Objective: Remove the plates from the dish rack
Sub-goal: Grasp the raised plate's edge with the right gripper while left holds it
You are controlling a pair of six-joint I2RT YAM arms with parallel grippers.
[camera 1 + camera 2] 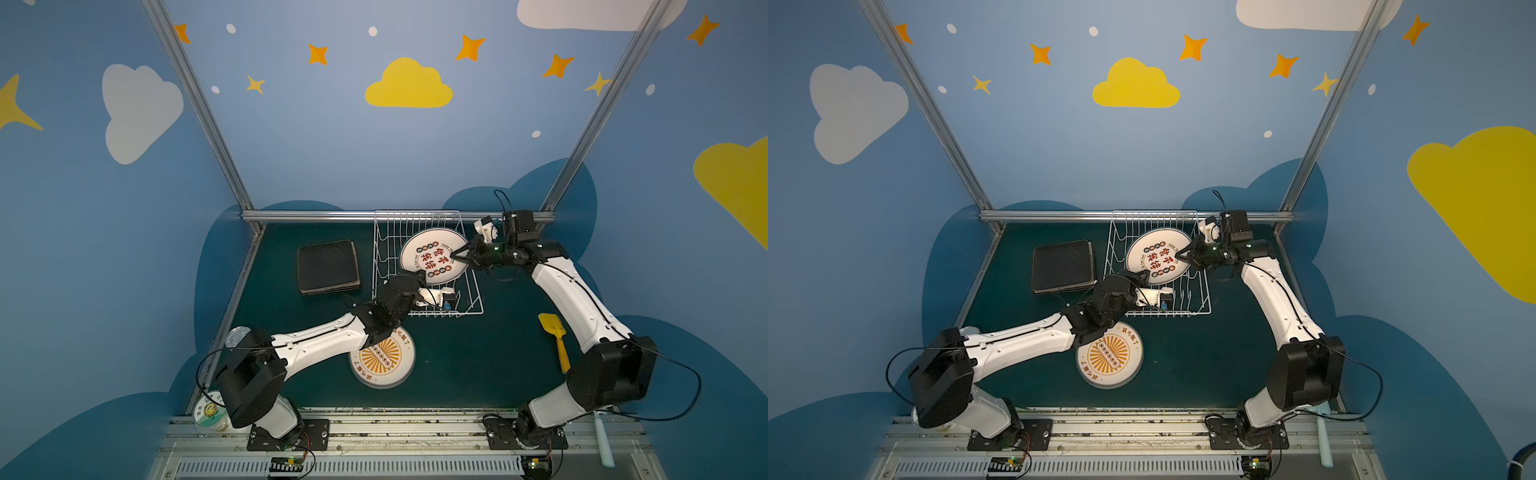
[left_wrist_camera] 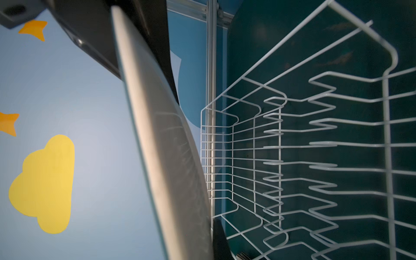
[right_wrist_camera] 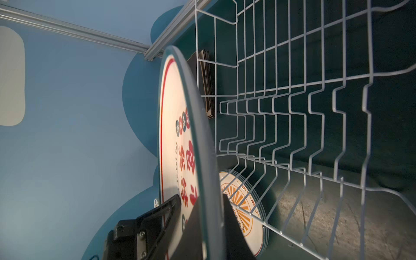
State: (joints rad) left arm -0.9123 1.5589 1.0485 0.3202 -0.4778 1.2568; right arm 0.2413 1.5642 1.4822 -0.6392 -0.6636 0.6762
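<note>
Next, my left gripper moves from the plate's near rim (image 1: 436,283), which it holds now, to the rim (image 1: 402,260) opposite my right gripper before it carries the plate to the round stack.
A round cream plate (image 1: 432,257) (image 1: 1156,259) with red and black characters is held tilted over the white wire dish rack (image 1: 469,309) (image 1: 1200,311). My left gripper (image 1: 420,275) (image 1: 1144,274) is shut on the plate's near-left rim. My right gripper (image 1: 457,254) (image 1: 1181,257) is shut on its right rim. In the left wrist view the plate (image 2: 162,135) runs edge-on past the empty rack tines (image 2: 279,135). The right wrist view shows my right gripper (image 3: 202,209) with a finger on either side of the plate's rim (image 3: 175,139).
Round orange-sunburst plates (image 1: 382,359) (image 1: 1109,359) (image 3: 243,202) lie stacked in front of the rack. Black-backed square plates (image 1: 328,267) (image 1: 1063,266) lie stacked to its left. A yellow spatula (image 1: 555,336), a pale blue spatula (image 1: 604,440) and a sunflower-label tub (image 1: 210,411) lie near the table's edges.
</note>
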